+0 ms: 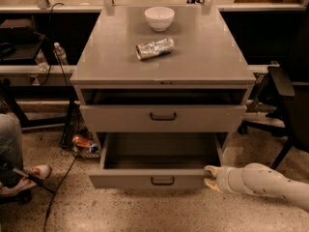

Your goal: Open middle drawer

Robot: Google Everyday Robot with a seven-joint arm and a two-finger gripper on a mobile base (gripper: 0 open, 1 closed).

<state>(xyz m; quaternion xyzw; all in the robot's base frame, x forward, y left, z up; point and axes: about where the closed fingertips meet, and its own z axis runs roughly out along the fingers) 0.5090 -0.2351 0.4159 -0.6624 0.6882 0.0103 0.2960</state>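
My gripper is nearly shut at the end corner of the middle drawer's front panel [205, 178], so next I spread it wide around the panel [201, 172] before pulling further.
The grey cabinet [203, 62] has the middle drawer [120, 179] pulled well out toward me. Its low front panel carries a small dark bar handle [162, 180], and its plain grey interior [161, 149] looks empty. My gripper [211, 173] comes in low from the right on a white arm [263, 182]. It sits against the right end of that drawer's front panel. The drawer above [120, 118] is nearly closed, with a dark gap over it. Any lower drawer is hidden under the pulled-out one.
A white bowl [159, 18] and a crumpled silver can [154, 48] lie on the cabinet top. A dark chair [289, 105] stands at right. A person's leg [9, 144] and shoe [35, 173] are at left, with cables [60, 178] and litter [83, 143] on the floor.
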